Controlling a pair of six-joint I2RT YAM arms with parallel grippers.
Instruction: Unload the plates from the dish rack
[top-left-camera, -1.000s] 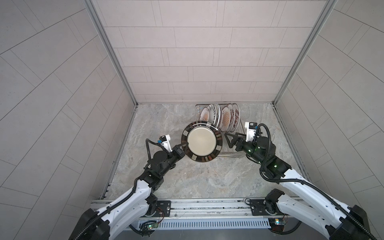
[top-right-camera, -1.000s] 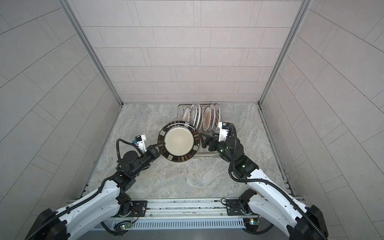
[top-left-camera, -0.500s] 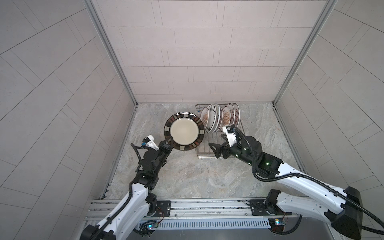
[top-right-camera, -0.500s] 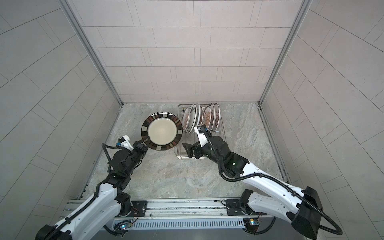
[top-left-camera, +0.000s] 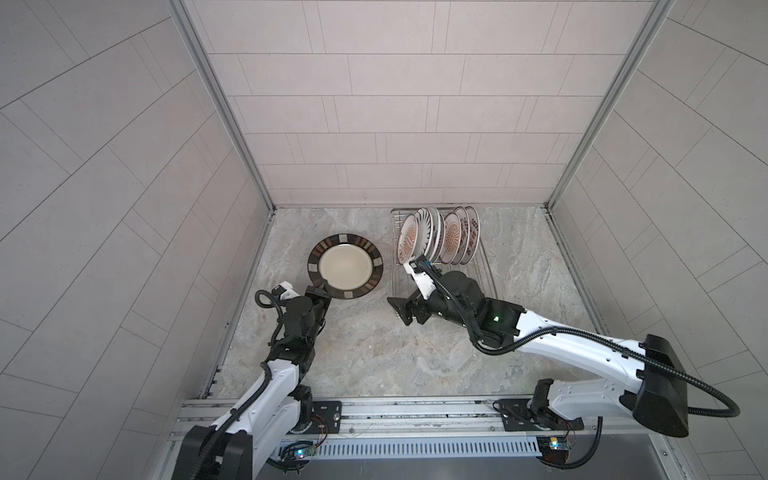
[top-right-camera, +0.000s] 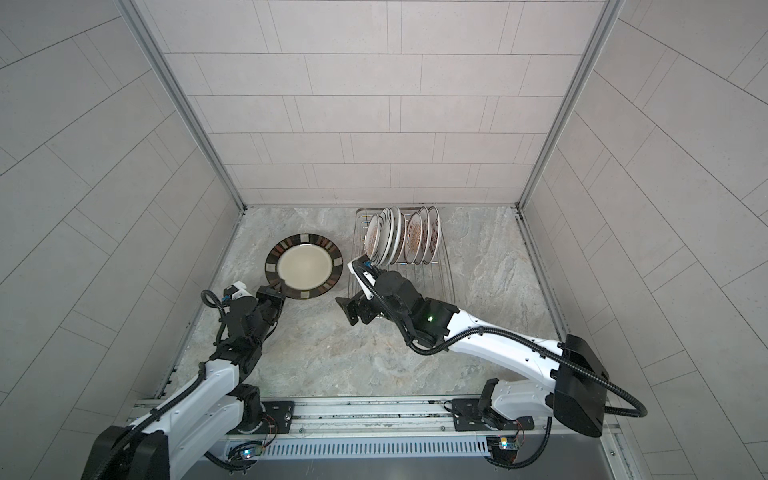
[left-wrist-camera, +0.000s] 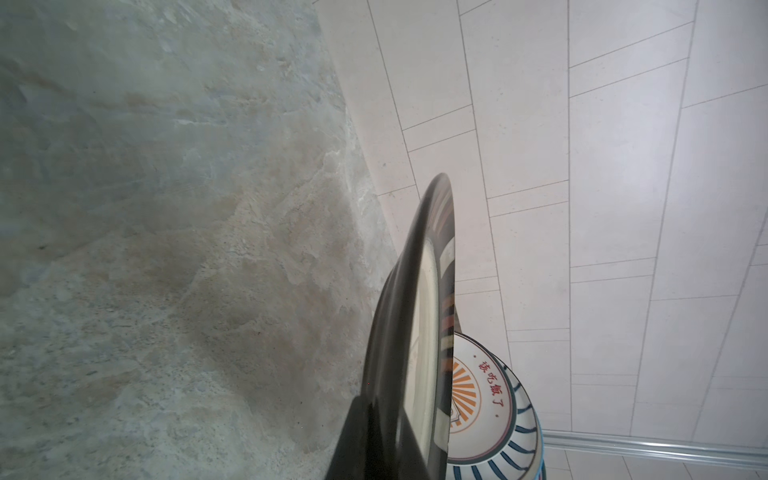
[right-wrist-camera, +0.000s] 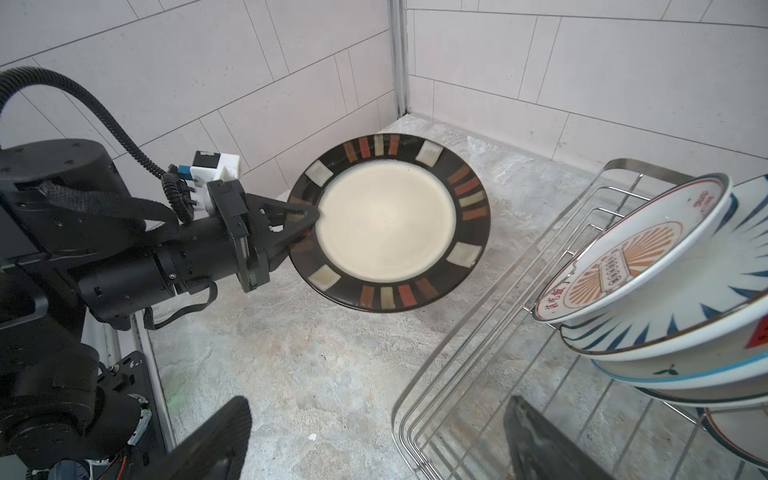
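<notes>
The brown-rimmed plate (top-left-camera: 345, 266) is hanging tilted over open table (top-left-camera: 297, 252), clear of the dish rack, so my left gripper should level it and keep bringing it down until its bottom touches the table.
My left gripper (top-left-camera: 321, 292) (top-right-camera: 275, 293) (right-wrist-camera: 308, 217) is shut on the near rim of a brown-rimmed beige plate (top-left-camera: 345, 267) (top-right-camera: 303, 267) (right-wrist-camera: 388, 222). The plate is held tilted above the table, left of the dish rack (top-left-camera: 485, 266) (top-right-camera: 441, 266) (right-wrist-camera: 648, 167). In the left wrist view it (left-wrist-camera: 419, 332) shows edge-on. Several plates (top-left-camera: 436, 237) (top-right-camera: 399, 237) stand on edge in the rack's far end, an orange-sunburst plate (right-wrist-camera: 631, 253) (left-wrist-camera: 478, 395) foremost. My right gripper (top-left-camera: 401, 311) (top-right-camera: 347, 309) (right-wrist-camera: 378, 415) hangs open and empty over the rack's near left corner.
Tiled walls close in the marble table (top-left-camera: 374, 353) on three sides. The near half of the rack holds only bare wires (right-wrist-camera: 478, 407). The arms' mounting rail (top-left-camera: 395, 409) runs along the front edge.
My left gripper has carried the brown-rimmed plate from in front of the rack leftward and lower. My right gripper has swung left across the rack's front to its near left corner, staying open.
</notes>
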